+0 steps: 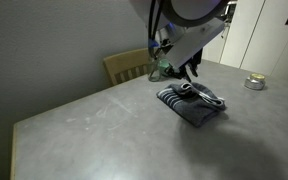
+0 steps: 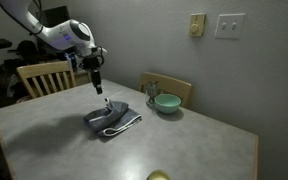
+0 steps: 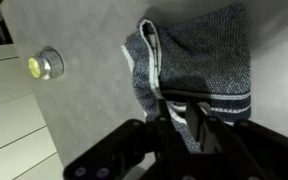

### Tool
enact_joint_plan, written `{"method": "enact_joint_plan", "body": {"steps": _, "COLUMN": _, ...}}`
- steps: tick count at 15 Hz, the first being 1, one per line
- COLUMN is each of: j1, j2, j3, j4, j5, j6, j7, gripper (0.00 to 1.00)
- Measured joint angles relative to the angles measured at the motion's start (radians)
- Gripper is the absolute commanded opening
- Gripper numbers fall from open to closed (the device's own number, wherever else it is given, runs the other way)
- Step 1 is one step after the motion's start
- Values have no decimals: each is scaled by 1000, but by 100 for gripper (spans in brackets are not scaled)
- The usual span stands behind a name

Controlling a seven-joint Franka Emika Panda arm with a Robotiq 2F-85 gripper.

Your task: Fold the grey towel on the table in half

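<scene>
The grey towel's folded edge [image 2: 109, 104] is standing up in a loose fold, so I should bring my gripper down onto the fold [image 1: 188, 87] and lay it over before I leave.
The grey towel [image 1: 191, 103] lies bunched and folded over on the table [image 1: 94, 135], with its white-striped underside showing along one edge. It also shows in an exterior view [image 2: 112, 120] and fills the upper right of the wrist view [image 3: 199, 60]. My gripper [image 1: 190, 70] hovers a little above the towel, apart from it in both exterior views [image 2: 98, 88]. In the wrist view its fingers [image 3: 182, 108] sit close together over the towel's striped edge, with nothing between them.
A small round tin with a yellow top [image 1: 254, 83] stands on the table beyond the towel and shows in the wrist view [image 3: 46, 66]. A teal bowl [image 2: 166, 102] sits near the wall side. Wooden chairs [image 2: 44, 75] [image 2: 170, 86] stand at the table's edges.
</scene>
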Motion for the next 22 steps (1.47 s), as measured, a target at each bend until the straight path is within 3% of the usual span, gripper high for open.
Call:
{"method": "enact_joint_plan", "body": {"steps": 5, "j1": -91, "j2": 0, "j3": -6, "j4": -134, "j5": 191, "j6": 321, "j7": -1, "gripper": 0}}
{"method": "enact_joint_plan", "body": {"steps": 9, "j1": -122, "j2": -1, "j3": -5, "j4": -218, "j5": 361, "j6": 570, "j7": -42, "gripper": 0}}
{"method": "enact_joint_plan", "body": {"steps": 12, "j1": -123, "j2": -2, "j3": -6, "j4": -258, "j5": 394, "j6": 750, "j7": -144, "gripper": 0}}
{"method": "enact_joint_plan", "body": {"steps": 16, "j1": -62, "j2": -3, "j3": -55, "j4": -254, "j5": 336, "j6": 703, "j7": -214, "gripper": 0}}
{"method": "enact_joint_plan", "body": {"steps": 22, "j1": 52, "j2": -5, "j3": -133, "j4": -193, "j5": 188, "j6": 354, "j7": -119, "gripper": 0}}
